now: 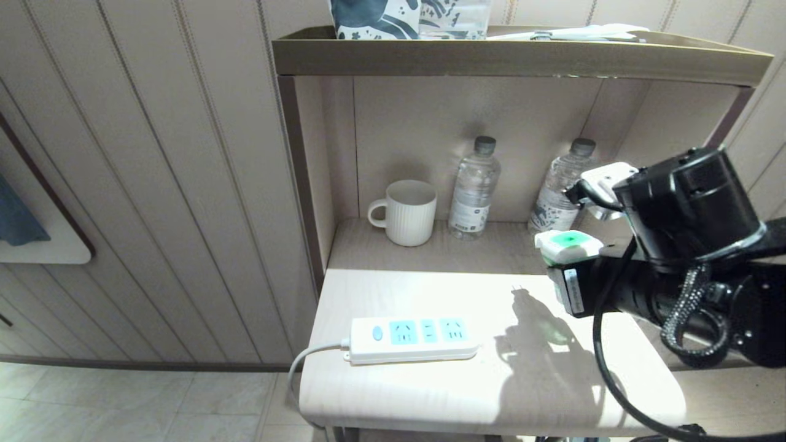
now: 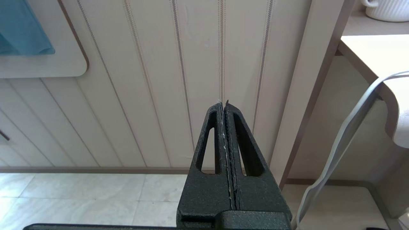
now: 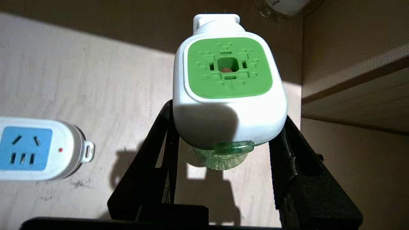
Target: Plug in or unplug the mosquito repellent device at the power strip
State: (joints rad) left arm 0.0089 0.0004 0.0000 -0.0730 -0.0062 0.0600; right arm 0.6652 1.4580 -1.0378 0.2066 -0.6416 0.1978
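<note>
The device's green bottle (image 3: 222, 160) is pointing down at clear tabletop (image 1: 514, 306) next to the power strip. My right gripper should keep moving the device down until the bottle stands there.
The mosquito repellent device (image 1: 568, 245) is a white unit with a green top panel and a green bottle underneath. It hangs in the air above the table, right of the power strip and not plugged in. My right gripper (image 1: 568, 261) is shut on it. In the right wrist view the device (image 3: 228, 86) sits between the black fingers (image 3: 159, 134) of that gripper (image 3: 225, 126). The white power strip (image 1: 411, 337) lies flat near the table's front left, with its end (image 3: 32, 153) showing one empty blue socket. My left gripper (image 2: 223, 103) is shut and empty beside the table.
A white ribbed mug (image 1: 408, 212) and two clear water bottles (image 1: 473, 187) (image 1: 562, 190) stand at the back under an upper shelf (image 1: 522, 58). The strip's white cord (image 1: 307, 356) drops over the table's left edge. A panelled wall is on the left.
</note>
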